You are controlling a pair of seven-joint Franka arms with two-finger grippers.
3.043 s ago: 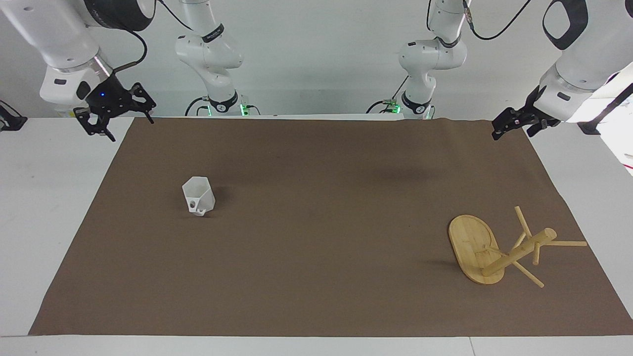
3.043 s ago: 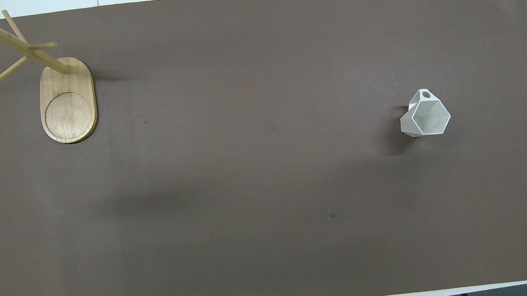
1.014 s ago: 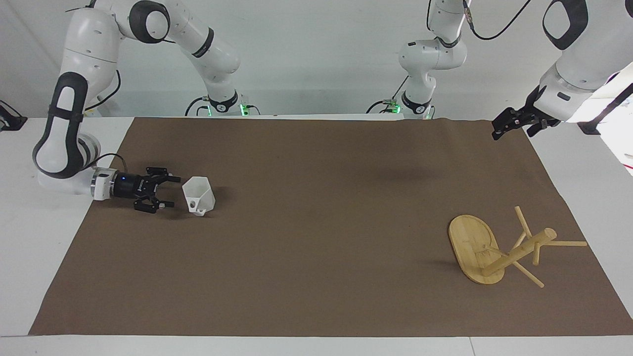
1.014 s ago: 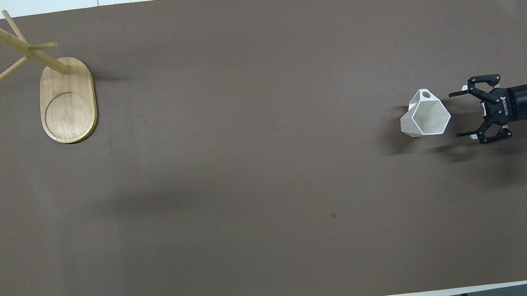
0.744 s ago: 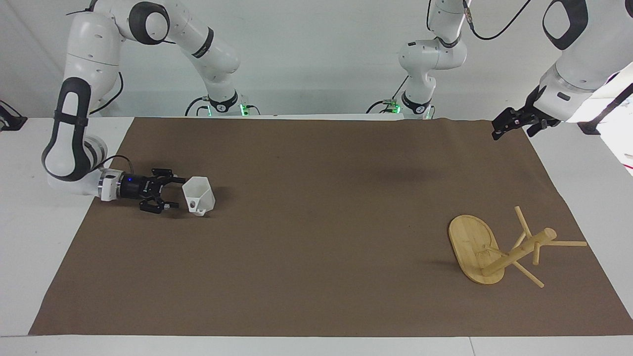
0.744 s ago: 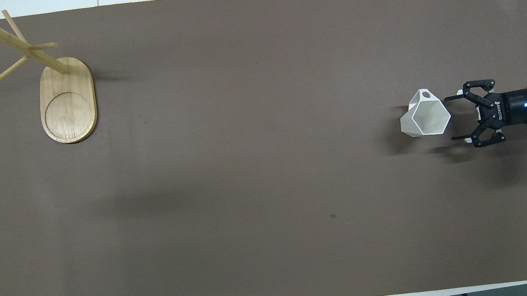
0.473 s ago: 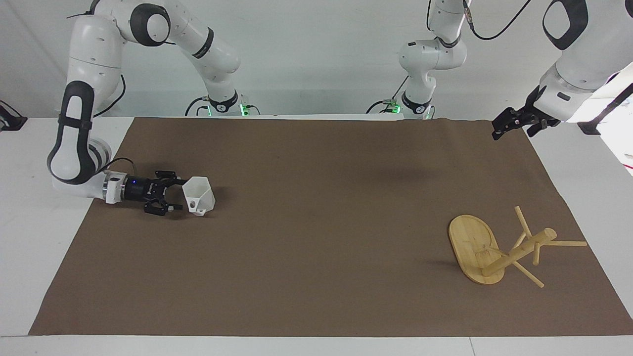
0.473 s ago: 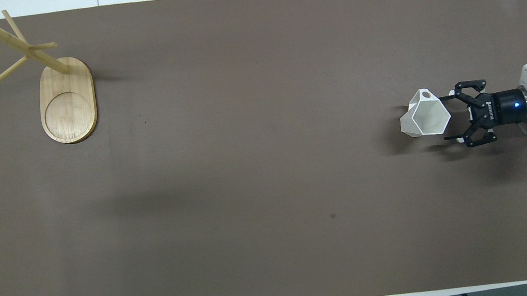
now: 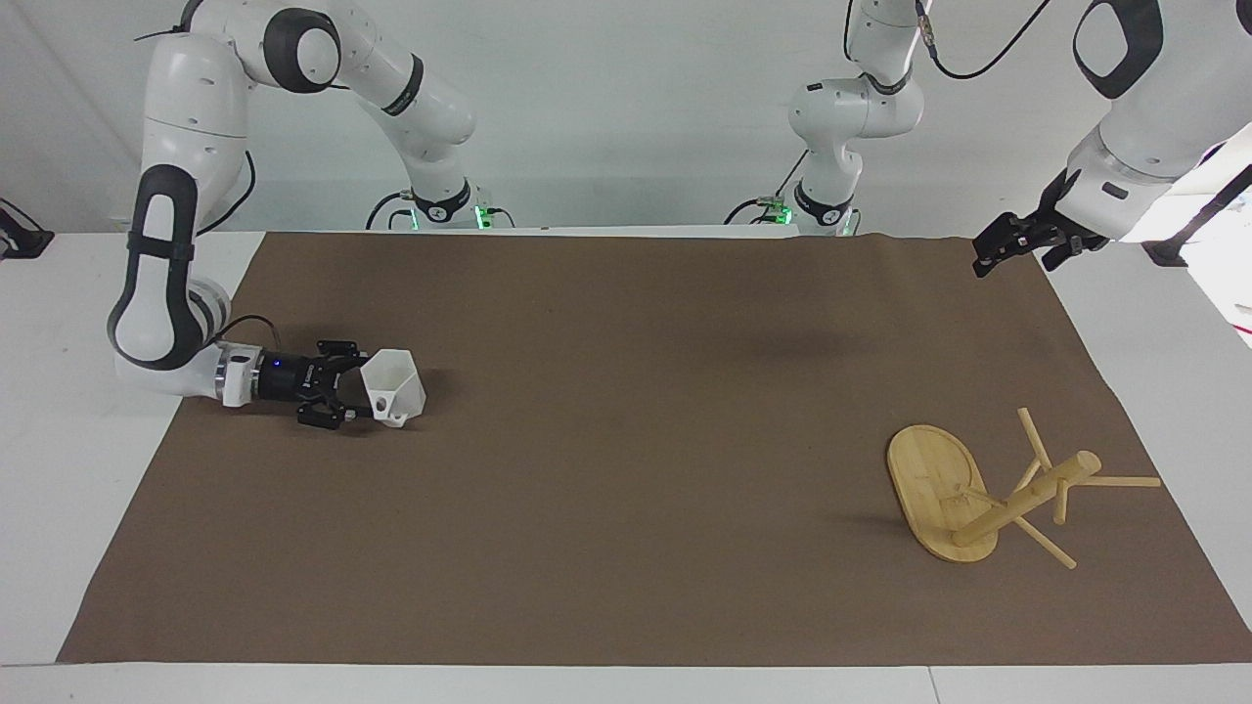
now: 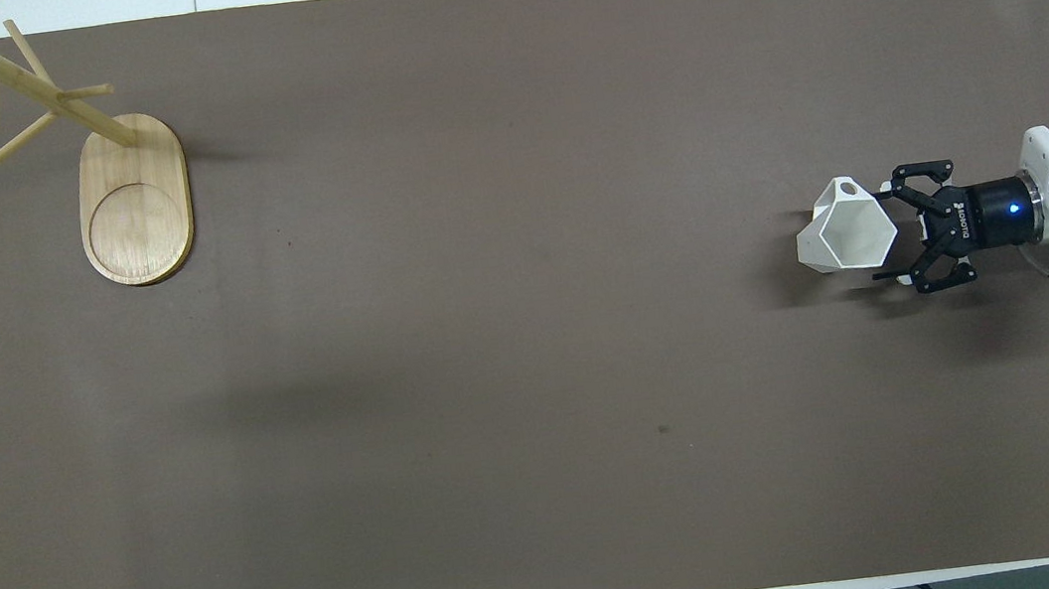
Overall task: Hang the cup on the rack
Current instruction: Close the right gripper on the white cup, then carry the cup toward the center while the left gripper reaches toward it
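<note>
The white cup's near edge (image 10: pixel 887 231) is between the open, level fingers of my right gripper. My right gripper should keep going forward until the cup's body (image 10: pixel 846 232) is deep inside, and then close.
The white faceted cup (image 9: pixel 395 383) stands mouth up on the brown mat toward the right arm's end; its pierced handle points away from the robots. It also shows in the overhead view (image 10: pixel 846 237). My right gripper (image 9: pixel 363 389) lies low and level at the cup, open, with a finger on each side of the cup's near edge; in the overhead view (image 10: pixel 883 233) its tips just overlap the cup. The bamboo rack (image 9: pixel 978 494) stands on its oval base toward the left arm's end (image 10: pixel 134 197). My left gripper (image 9: pixel 1012 244) waits, raised over the mat's edge.
A brown mat (image 9: pixel 626 440) covers most of the white table (image 9: pixel 59 411). The arm bases (image 9: pixel 440 200) stand at the robots' edge. The middle of the mat lies between cup and rack.
My right gripper came down from high over the table's end, then slid level along the mat toward the cup until its open fingers reached the cup's sides. Cup, rack and left arm stayed put.
</note>
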